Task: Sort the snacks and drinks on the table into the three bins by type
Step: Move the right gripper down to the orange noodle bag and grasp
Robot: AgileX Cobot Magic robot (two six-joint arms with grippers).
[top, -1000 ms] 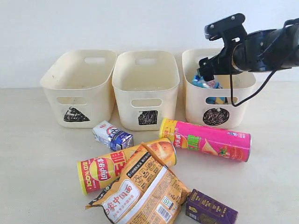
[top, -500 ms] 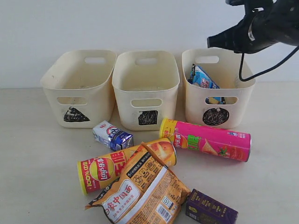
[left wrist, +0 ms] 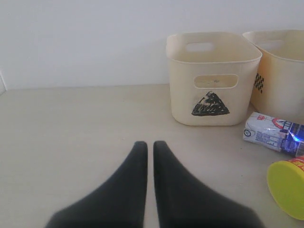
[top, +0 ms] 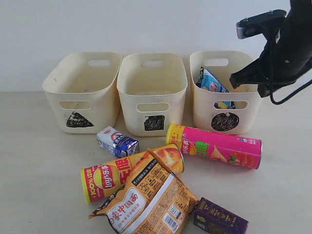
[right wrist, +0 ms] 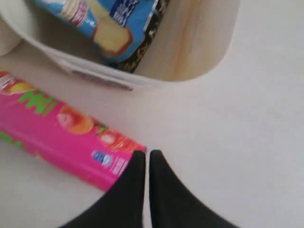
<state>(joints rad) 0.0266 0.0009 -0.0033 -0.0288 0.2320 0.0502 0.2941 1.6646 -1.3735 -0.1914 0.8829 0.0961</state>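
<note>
The orange-brown bag (top: 150, 194) is uncovered and rests against the yellow tube, so my right gripper goes on moving to the bag's white stripe (top: 152, 204) until its fingers can open above it.
Three cream bins stand in a row: triangle (top: 80, 92), square (top: 152, 90), circle (top: 224, 105). A blue snack bag (top: 210, 82) lies inside the circle bin. In front lie the pink tube (top: 214, 145), yellow tube (top: 109, 178), orange-brown bag (top: 148, 197), white-blue carton (top: 117, 141) and purple carton (top: 220, 219). My right gripper (top: 234, 80) hangs shut and empty in front of the circle bin's right end; in its wrist view the gripper (right wrist: 143, 154) is above the pink tube's (right wrist: 61, 137) end. My left gripper (left wrist: 150, 145) is shut and empty over bare table, left of the triangle bin (left wrist: 180, 95).
The left wrist view also shows the white-blue carton (left wrist: 270, 135), the yellow tube's lid (left wrist: 287, 187) and the square bin (left wrist: 280, 80). A white wall runs behind the bins. The right arm's cable hangs beside the circle bin.
The right gripper lifted out of the circle bin, leaving the blue bag inside, swung up and right, then ended up shut at the bin's right end.
</note>
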